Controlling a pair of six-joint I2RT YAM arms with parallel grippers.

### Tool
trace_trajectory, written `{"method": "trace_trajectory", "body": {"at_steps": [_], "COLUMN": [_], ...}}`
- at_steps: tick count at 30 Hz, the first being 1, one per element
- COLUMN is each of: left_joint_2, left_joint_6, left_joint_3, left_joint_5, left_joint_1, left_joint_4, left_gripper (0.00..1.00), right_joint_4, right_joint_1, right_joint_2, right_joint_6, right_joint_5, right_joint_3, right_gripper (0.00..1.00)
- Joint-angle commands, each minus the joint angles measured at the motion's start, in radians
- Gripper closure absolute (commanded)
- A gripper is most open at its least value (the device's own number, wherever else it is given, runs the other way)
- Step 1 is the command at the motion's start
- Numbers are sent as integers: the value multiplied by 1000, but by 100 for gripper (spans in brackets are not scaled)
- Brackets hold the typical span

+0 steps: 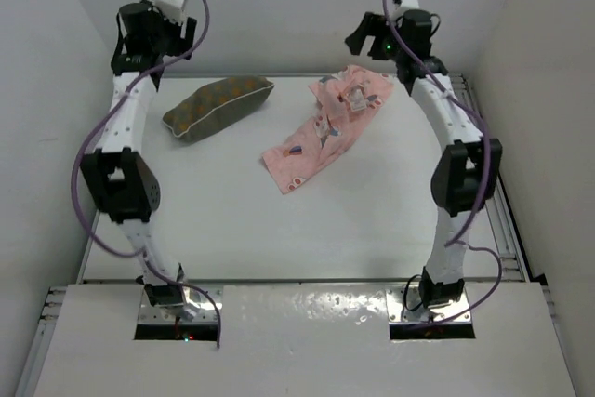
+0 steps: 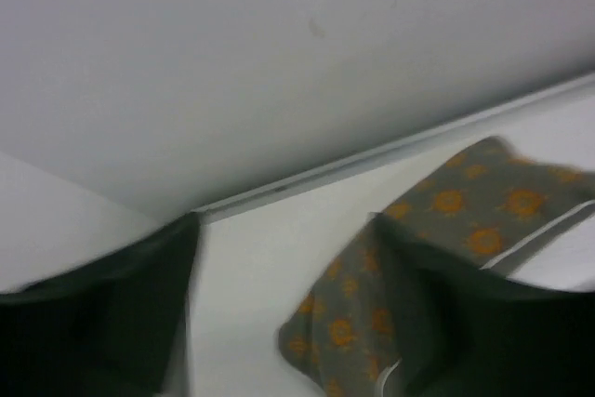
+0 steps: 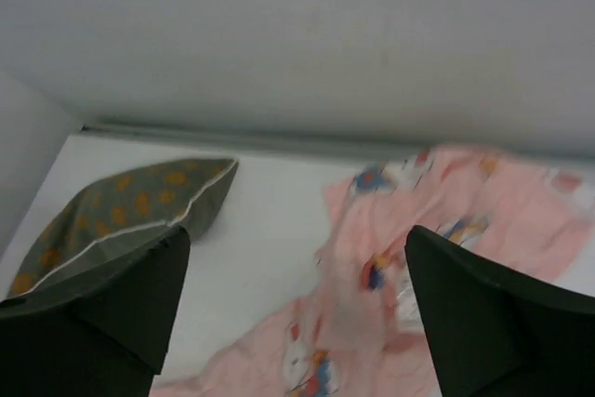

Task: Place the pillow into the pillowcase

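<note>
The pillowcase (image 1: 327, 125) lies crumpled and doubled over on itself, so next my right gripper picks it up by its middle before the pillow goes in.
The olive-brown pillow (image 1: 219, 107) with orange dots and pale piping lies at the far left of the table. It also shows in the left wrist view (image 2: 446, 248) and the right wrist view (image 3: 121, 206). The crumpled pink pillowcase (image 1: 327, 127) with rabbit prints lies at the far right, apart from the pillow, and shows in the right wrist view (image 3: 418, 267). My left gripper (image 2: 288, 313) is open and empty, raised above the pillow's left end. My right gripper (image 3: 293, 309) is open and empty, raised above the pillowcase's far end.
The white table (image 1: 297, 220) is enclosed by grey walls at the back and both sides. A metal rail (image 1: 507, 220) runs along the right edge. The arm bases stand on the near ledge (image 1: 297, 323).
</note>
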Motion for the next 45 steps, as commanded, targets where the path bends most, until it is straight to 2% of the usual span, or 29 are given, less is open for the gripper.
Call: {"method": "trace_trajectory", "body": {"at_steps": [1, 2, 3, 4, 5, 7, 8, 11, 13, 14, 15, 17, 18, 21, 24, 27, 29, 33, 34, 36, 40, 41, 43, 44, 45], "left_joint_2": [305, 328, 340, 333, 317, 293, 305, 354, 384, 388, 385, 349, 328, 219, 71, 1, -39, -198, -229, -317, -398, -414, -453, -462, -473], "left_joint_6": [47, 58, 72, 90, 94, 127, 140, 140, 134, 135, 135, 141, 137, 164, 283, 426, 475, 558, 560, 562, 488, 467, 395, 370, 327], "left_joint_3": [224, 256, 240, 200, 97, -1, -60, -79, -84, -107, -121, -174, -196, -257, -270, -260, -363, -639, -720, -777, -803, -803, -779, -759, -709], "left_joint_5": [-18, -83, -106, -140, -153, -169, -241, -356, -384, -380, -377, -343, -338, -312, -275, -236, -258, -360, -351, -271, -183, -182, -116, -93, -31], "left_joint_1": [13, -5, -11, -14, -17, -22, -34, -44, -42, -45, -47, -57, -60, -60, -88, -91, -105, -175, -201, -234, -243, -237, -212, -200, -174], "left_joint_4": [-560, -568, -545, -493, -356, -226, -124, -33, -20, -8, -5, -11, -9, -28, -89, -274, -373, -405, -417, -492, -584, -585, -588, -597, -620], "left_gripper": [11, 2, 0, 0, 0, 0, 0, 0, 2, 8, 37, 79, 100, 100, 100, 100, 100, 100, 100, 100, 50, 29, 10, 0, 0], "right_joint_4": [-173, -168, -170, -179, -187, -211, -220, -231, -242, -245, -248, -263, -263, -225, -133, -44, -3, 65, 62, 27, -87, -114, -247, -295, -393], "right_joint_1": [59, 76, 110, 125, 154, 173, 188, 213, 225, 230, 230, 222, 219, 201, 167, 145, 152, 159, 158, 173, 263, 288, 364, 395, 421], "right_joint_2": [151, 165, 168, 174, 187, 207, 226, 257, 273, 276, 273, 244, 224, 98, -69, -242, -362, -508, -525, -553, -493, -468, -383, -353, -308], "right_joint_6": [330, 329, 317, 283, 274, 257, 257, 246, 237, 234, 228, 231, 231, 194, 148, 63, -4, -140, -147, -182, -245, -254, -269, -304, -330], "right_joint_5": [-28, 20, 70, 151, 187, 224, 227, 233, 238, 236, 233, 246, 285, 351, 378, 370, 391, 522, 542, 552, 455, 363, 217, 133, -30], "right_joint_3": [-27, -54, -89, -103, -113, -131, -140, -157, -173, -183, -186, -205, -222, -301, -396, -478, -530, -593, -596, -582, -532, -518, -457, -431, -401], "right_gripper": [1, 1, 1, 1, 1, 1, 1, 1, 9, 24, 41, 75, 98, 100, 100, 100, 100, 100, 100, 100, 99, 89, 70, 55, 6]}}
